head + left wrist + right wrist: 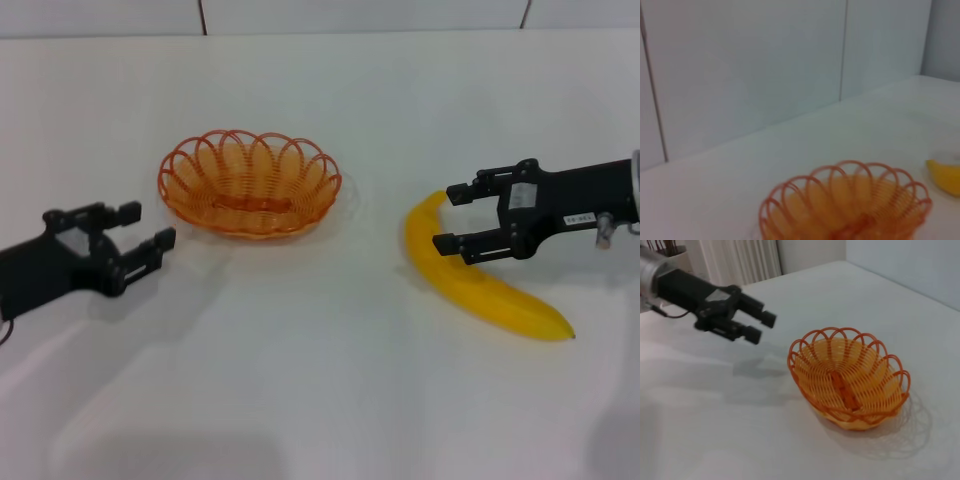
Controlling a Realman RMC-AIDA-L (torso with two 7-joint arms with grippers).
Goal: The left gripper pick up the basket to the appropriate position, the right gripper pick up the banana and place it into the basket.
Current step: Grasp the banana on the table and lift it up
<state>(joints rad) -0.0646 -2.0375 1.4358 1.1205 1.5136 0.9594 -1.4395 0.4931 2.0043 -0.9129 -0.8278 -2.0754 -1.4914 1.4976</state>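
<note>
The robot's right gripper is pointing level toward the basket above the banana's far end (429,210), so it should move back and tilt down over the banana's middle (482,292).
The orange wire basket (249,183) sits empty on the white table, left of centre; it also shows in the left wrist view (847,210) and the right wrist view (849,377). My left gripper (145,232) is open, just left of the basket and a little nearer to me, not touching it; it also shows in the right wrist view (760,326). The yellow banana (481,276) lies on the table at the right; its tip shows in the left wrist view (945,177). My right gripper (452,217) is open and empty, over the banana's far end, its fingers above it.
The white table (320,380) runs back to a tiled wall (300,15). A white radiator-like panel (740,260) stands behind the left arm in the right wrist view.
</note>
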